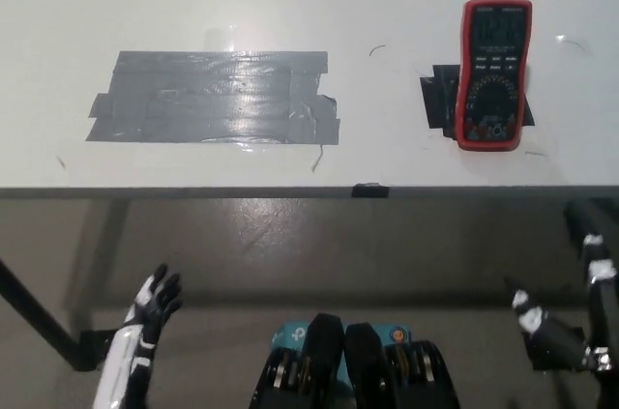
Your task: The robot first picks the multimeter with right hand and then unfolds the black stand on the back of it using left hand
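I see the red multimeter (494, 74) propped up at a tilt over the black tape (441, 102), so its stand is already out and will fold in against the back like a flap when I push it.
A red multimeter (493, 73) with a black face and dial lies face up on the white table (387, 3), at the right, over a patch of black tape (440, 100). Its back and stand are hidden. My black right hand (566, 327) hangs below the table's front edge at the lower right, fingers apart, holding nothing, well short of the multimeter. My white left hand (145, 322) rests at the lower left, also below the table edge, fingers spread and empty.
A large patch of grey tape strips (215, 98) covers the table's left middle. A small black tab (369, 190) sits on the front edge. A dark table leg (39, 317) slants at the lower left above the grey floor.
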Robot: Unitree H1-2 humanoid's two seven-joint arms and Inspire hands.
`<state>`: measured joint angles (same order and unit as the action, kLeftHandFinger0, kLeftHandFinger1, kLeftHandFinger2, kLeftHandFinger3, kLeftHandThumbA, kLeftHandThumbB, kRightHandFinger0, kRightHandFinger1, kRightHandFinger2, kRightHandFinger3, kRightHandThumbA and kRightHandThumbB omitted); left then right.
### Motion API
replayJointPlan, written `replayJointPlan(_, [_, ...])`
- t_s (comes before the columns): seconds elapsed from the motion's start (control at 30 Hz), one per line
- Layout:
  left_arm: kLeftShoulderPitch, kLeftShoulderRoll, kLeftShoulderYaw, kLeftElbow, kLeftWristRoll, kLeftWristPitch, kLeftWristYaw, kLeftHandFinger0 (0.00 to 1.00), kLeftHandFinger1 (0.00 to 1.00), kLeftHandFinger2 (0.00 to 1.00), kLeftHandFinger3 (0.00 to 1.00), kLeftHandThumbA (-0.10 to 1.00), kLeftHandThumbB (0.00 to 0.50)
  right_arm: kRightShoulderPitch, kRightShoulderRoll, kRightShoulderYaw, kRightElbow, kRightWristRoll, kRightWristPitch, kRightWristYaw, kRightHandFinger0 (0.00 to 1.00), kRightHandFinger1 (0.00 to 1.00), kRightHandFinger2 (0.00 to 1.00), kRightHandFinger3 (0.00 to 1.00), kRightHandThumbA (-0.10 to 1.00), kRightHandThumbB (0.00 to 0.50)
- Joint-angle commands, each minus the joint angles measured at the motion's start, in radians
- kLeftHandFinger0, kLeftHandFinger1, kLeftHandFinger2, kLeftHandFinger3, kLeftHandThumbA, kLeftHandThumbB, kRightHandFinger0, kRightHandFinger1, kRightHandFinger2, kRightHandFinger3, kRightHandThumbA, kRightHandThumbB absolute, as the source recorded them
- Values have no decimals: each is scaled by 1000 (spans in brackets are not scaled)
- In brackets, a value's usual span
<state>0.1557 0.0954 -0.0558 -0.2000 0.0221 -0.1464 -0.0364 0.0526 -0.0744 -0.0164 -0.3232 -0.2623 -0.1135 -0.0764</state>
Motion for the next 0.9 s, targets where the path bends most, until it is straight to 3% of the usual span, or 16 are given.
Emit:
replayJointPlan(0.0, [-52,-18,-24,-50,23,11,-13,1000,1000,1000,1000,1000,118,-137,30,-36,-101,-164,93,-63,1000,1000,1000,1000,829,230])
replayJointPlan(0.07, [-71,-27,-31,-46,45,-5,-7,1000,1000,1000,1000,1000,120,-201,36,-48,-110,-192,157,-58,1000,1000,1000,1000,895,250])
replayJointPlan(0.23, [-77,-22,-43,-30,127,-38,12,1000,1000,1000,1000,1000,137,-351,49,-78,-75,-208,257,-59,1000,1000,1000,1000,925,271])
replayJointPlan(0.3, [-64,-12,-42,10,151,-101,24,1000,1000,1000,1000,986,132,-388,61,-86,-48,-210,284,-69,1000,1000,1000,1000,923,301])
replayJointPlan(0.37, [-63,-7,-44,92,176,-150,39,1000,1000,1000,1000,972,166,-485,59,-110,23,-223,335,-96,1000,1000,1000,1000,926,351])
replayJointPlan(0.6, [-2,-5,-39,128,214,-165,50,1000,1000,1000,1000,1000,177,-692,49,-131,233,-301,433,-185,1000,1000,1000,1000,959,458])
replayJointPlan(0.73, [1,2,-38,138,229,-174,43,1000,1000,1000,1000,1000,172,-823,16,-107,376,-392,494,-255,1000,1000,1000,1000,969,450])
replayJointPlan(0.87, [-10,0,-37,150,236,-167,41,1000,1000,1000,1000,1000,184,-922,5,-107,480,-380,514,-284,1000,1000,1000,1000,939,457])
